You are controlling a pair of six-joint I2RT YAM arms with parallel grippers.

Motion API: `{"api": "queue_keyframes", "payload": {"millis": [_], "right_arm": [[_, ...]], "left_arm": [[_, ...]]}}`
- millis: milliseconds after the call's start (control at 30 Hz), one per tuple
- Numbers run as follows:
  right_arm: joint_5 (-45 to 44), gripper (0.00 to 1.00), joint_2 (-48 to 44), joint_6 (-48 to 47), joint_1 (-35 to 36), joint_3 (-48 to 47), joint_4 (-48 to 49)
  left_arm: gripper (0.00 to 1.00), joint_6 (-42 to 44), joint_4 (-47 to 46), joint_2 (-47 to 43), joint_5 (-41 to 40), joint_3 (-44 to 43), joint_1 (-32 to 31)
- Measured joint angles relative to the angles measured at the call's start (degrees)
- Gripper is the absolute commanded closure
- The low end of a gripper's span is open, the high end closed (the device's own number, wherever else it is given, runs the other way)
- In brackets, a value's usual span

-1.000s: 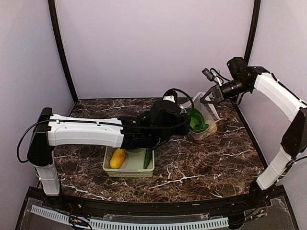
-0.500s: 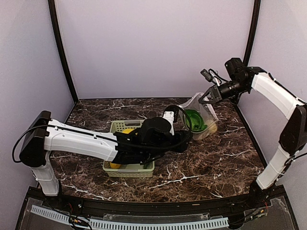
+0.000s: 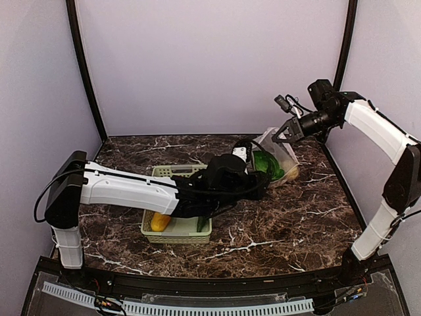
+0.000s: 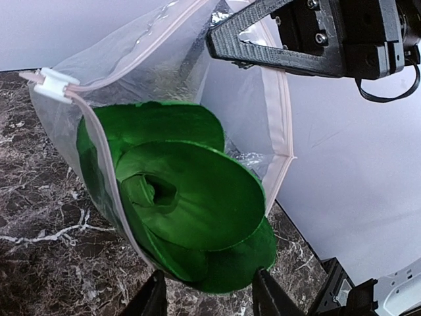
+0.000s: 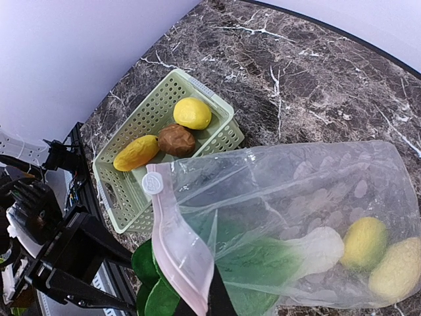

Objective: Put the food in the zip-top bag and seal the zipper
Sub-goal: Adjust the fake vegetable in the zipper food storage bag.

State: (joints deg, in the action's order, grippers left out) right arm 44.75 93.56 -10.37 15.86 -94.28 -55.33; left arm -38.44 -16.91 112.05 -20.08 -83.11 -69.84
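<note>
I should use my left gripper to push the bok choy's leaves [image 4: 230, 264] deeper into the bag [image 4: 168, 85] before getting more food, because they poke out of the bag's opening.
The clear zip-top bag [image 3: 281, 155] lies on its side at the back right, its mouth facing my left gripper [image 3: 261, 179]. My right gripper [image 3: 284, 135] is shut on the pinkish zipper strip [image 4: 283, 99] and holds the mouth up; its dark finger [image 5: 214, 299] shows under the strip. The white slider tab [image 4: 56, 84] sits at the strip's end. The green-white bok choy [image 5: 289, 260] lies in the bag, its leaves [image 4: 191, 210] sticking out of the mouth. My left gripper [image 4: 210, 296] is open, its fingers either side of the leaf edge. Two yellow fruits [image 5: 365, 240] sit at the bag's bottom.
A pale green lattice basket [image 5: 125, 204] stands left of the bag. It holds a yellow lemon [image 5: 192, 113], a brown potato [image 5: 175, 139], an orange-yellow fruit [image 5: 136, 152] and a dark green cucumber [image 3: 202, 224]. My left arm [image 3: 131, 191] crosses above the basket.
My left gripper stayed by the bag's mouth, moving a little down and sideways. The right gripper held the bag's edge throughout, shifting little.
</note>
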Motion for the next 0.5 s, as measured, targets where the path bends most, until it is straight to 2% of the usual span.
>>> {"api": "queue_keyframes", "payload": {"millis": [67,200,500], "right_arm": [[0.0,1.0,-0.02,0.0,0.0,0.0,0.02],[0.0,1.0,-0.04,0.02,0.02,0.0,0.04],[0.0,1.0,-0.07,0.09,0.02,0.0,0.04]], "left_arm": [[0.45,0.52,-0.68,-0.02,0.81,0.33,0.24],[0.42,2.97,-4.63,-1.07,1.6,4.42,-0.33],[0.53,5.81,-6.6,-1.57,1.16,8.17,-3.23]]}}
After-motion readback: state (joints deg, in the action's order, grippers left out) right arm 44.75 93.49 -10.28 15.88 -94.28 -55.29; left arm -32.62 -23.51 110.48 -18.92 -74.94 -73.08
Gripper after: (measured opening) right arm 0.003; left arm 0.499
